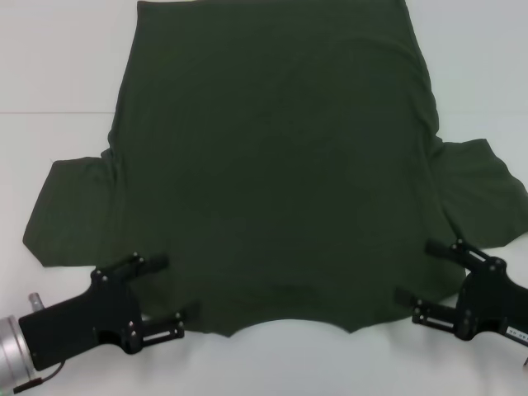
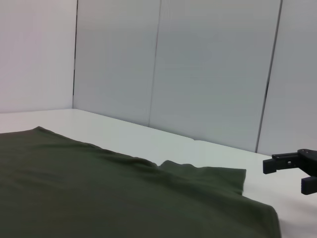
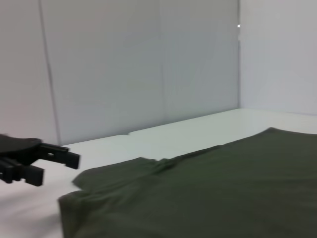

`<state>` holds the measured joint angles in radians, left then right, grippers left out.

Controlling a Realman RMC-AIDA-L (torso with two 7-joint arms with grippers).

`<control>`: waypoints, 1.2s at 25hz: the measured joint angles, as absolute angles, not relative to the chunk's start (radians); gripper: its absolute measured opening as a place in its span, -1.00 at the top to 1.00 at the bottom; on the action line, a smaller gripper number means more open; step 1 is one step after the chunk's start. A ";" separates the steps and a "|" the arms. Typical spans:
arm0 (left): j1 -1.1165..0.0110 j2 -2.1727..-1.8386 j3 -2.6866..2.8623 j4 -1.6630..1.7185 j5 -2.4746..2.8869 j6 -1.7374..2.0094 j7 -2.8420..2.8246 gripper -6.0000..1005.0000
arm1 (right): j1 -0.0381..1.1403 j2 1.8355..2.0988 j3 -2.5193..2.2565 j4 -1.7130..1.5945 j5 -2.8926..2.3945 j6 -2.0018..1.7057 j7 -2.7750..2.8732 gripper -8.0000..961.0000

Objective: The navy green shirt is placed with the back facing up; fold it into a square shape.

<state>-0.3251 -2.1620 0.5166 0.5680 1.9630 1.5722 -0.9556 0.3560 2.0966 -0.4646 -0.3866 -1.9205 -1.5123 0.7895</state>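
Note:
The sleeve [image 1: 73, 211] by my left gripper sticks out beyond the side of the shirt. My left gripper should leave the shirt's shoulder and go to the sleeve's cuff [image 1: 39, 214] first.
The navy green shirt [image 1: 272, 165] lies spread flat on the white table [image 1: 58, 66], hem at the far side and neckline toward me, both short sleeves out to the sides. My left gripper [image 1: 177, 289] is open at the near-left shoulder, its fingers spread over the fabric's edge. At the near-right shoulder my right gripper [image 1: 412, 270] is likewise open, just inside the right sleeve [image 1: 483, 190]. Nothing is held between either pair of fingers. The left wrist view shows the shirt [image 2: 109, 193] low and flat with the right gripper [image 2: 292, 166] beyond it; the right wrist view shows the shirt [image 3: 208, 193] and the left gripper [image 3: 29, 161].
Bare white tabletop [image 1: 272, 363] surrounds the shirt on the near side and on both sides. Pale wall panels [image 2: 198, 74] stand behind the table's far edge.

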 joint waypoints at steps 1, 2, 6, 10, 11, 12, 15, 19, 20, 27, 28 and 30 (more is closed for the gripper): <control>-0.325 -2.161 0.526 0.569 1.965 1.576 -0.955 -0.78 | 0.356 2.096 -0.477 -0.387 -1.921 -1.518 0.788 -0.96; -0.325 -2.159 0.544 0.570 1.967 1.581 -0.956 -0.78 | 0.356 2.095 -0.496 -0.387 -1.921 -1.527 0.785 -0.96; -0.329 -2.153 0.615 0.573 1.968 1.589 -0.962 -0.78 | 0.356 2.094 -0.552 -0.391 -1.922 -1.546 0.780 -0.96; -0.331 -2.154 0.619 0.573 1.967 1.581 -0.960 -0.77 | 0.356 2.095 -0.558 -0.390 -1.922 -1.546 0.778 -0.96; -0.331 -2.154 0.616 0.573 1.966 1.580 -0.960 -0.77 | 0.356 2.095 -0.558 -0.390 -1.922 -1.546 0.778 -0.96; -0.331 -2.153 0.612 0.573 1.964 1.580 -0.960 -0.77 | 0.355 2.095 -0.558 -0.391 -1.921 -1.546 0.778 -0.96; -0.329 -2.153 0.587 0.574 1.960 1.583 -0.962 -0.77 | 0.353 2.095 -0.556 -0.392 -1.919 -1.546 0.778 -0.96; -0.335 -2.151 0.532 0.579 1.960 1.591 -1.063 -0.77 | 0.355 2.095 -0.552 -0.389 -1.917 -1.541 0.778 -0.96; -0.339 -2.147 0.523 0.589 1.960 1.593 -1.132 -0.77 | 0.356 2.095 -0.552 -0.388 -1.916 -1.541 0.778 -0.96; -0.382 -2.072 0.525 0.663 1.970 1.622 -1.667 -0.77 | 0.356 2.095 -0.550 -0.387 -1.916 -1.537 0.778 -0.96; -0.392 -2.056 0.524 0.674 1.971 1.626 -1.759 -0.77 | 0.356 2.095 -0.550 -0.386 -1.916 -1.537 0.778 -0.96; -0.412 -2.027 0.521 0.698 1.993 1.633 -1.897 -0.77 | 0.356 2.095 -0.552 -0.387 -1.916 -1.537 0.779 -0.96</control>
<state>-0.4117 -2.0268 0.5210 0.6975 1.9930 1.6331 -1.8969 0.3558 2.0954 -0.5521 -0.3865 -1.9158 -1.5367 0.7791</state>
